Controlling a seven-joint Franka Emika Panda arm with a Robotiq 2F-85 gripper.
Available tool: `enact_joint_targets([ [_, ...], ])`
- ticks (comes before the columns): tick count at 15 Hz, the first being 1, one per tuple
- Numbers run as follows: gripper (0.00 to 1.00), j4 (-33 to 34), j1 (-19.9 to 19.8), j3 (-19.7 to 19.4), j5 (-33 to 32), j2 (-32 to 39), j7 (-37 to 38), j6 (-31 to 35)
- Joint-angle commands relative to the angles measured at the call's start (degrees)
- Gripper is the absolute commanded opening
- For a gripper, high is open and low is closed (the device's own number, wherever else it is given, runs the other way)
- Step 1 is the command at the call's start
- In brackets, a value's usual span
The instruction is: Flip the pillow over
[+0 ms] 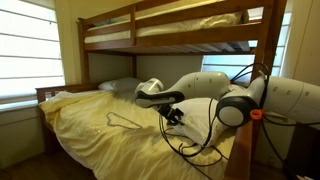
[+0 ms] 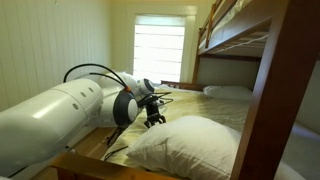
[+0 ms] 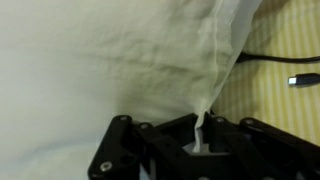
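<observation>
The pillow is held by its pinched corner in my gripper. I go on pulling the corner up toward the bed's open edge, and will then open the gripper to let the pillow lie on the bed.
The pillow is large, plump and cream-white, lying at the near end of the bed in an exterior view. In the wrist view its wrinkled case fills most of the picture. A corner of the fabric is drawn into a thin peak that runs down between my jaws. My gripper is shut on that pinched corner. In both exterior views the gripper sits low at the pillow's edge, just above the bed.
A yellow bedsheet covers the lower bunk. A smaller, flatter white pillow lies at the head end. The upper bunk hangs overhead, with wooden posts and a rail close by. Black cables trail over the sheet.
</observation>
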Motion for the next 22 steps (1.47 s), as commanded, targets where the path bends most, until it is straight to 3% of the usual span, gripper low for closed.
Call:
enact_joint_targets([
  [1, 0.00, 0.2, 2.7, 1.4, -0.3, -4.2, -3.9, 3.4],
  [11, 0.00, 0.5, 12.0, 4.2, -0.2, -11.8, -16.0, 9.2],
  [22, 0.00, -0.4, 14.1, 8.1, 0.7, -13.6, -32.1, 15.6],
])
